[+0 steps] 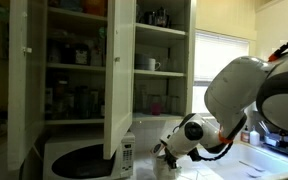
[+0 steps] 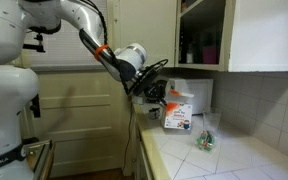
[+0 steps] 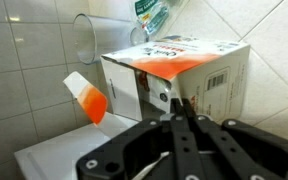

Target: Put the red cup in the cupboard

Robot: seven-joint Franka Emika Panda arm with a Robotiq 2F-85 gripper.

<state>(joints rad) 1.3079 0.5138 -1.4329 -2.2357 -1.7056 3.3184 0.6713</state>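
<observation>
The carton (image 2: 177, 118) is upright in my gripper, held by its top edge. I should keep moving it toward the microwave (image 1: 89, 158) until it stands next to it, and then let go.
A small magenta-red cup (image 2: 210, 52) stands on the lowest shelf of the open cream-white cupboard (image 2: 264, 35). In an exterior view a pinkish shape (image 1: 155, 104) on the cupboard's (image 1: 119, 80) lower shelf may be the same cup. My gripper (image 2: 149, 88) hangs below and in front of that shelf, above the counter, apart from the cup. In the wrist view its fingers (image 3: 179, 112) are closed on the edge of an orange and white carton (image 3: 174, 75). The cup is out of the wrist view.
The carton (image 2: 179, 115) is held above the tiled counter (image 2: 234, 160), with a crumpled clear bag (image 2: 206, 140) beside it. A clear glass (image 3: 84, 45) stands right of the carton. A white microwave (image 1: 84, 158) sits under the open cupboard door (image 1: 119, 90).
</observation>
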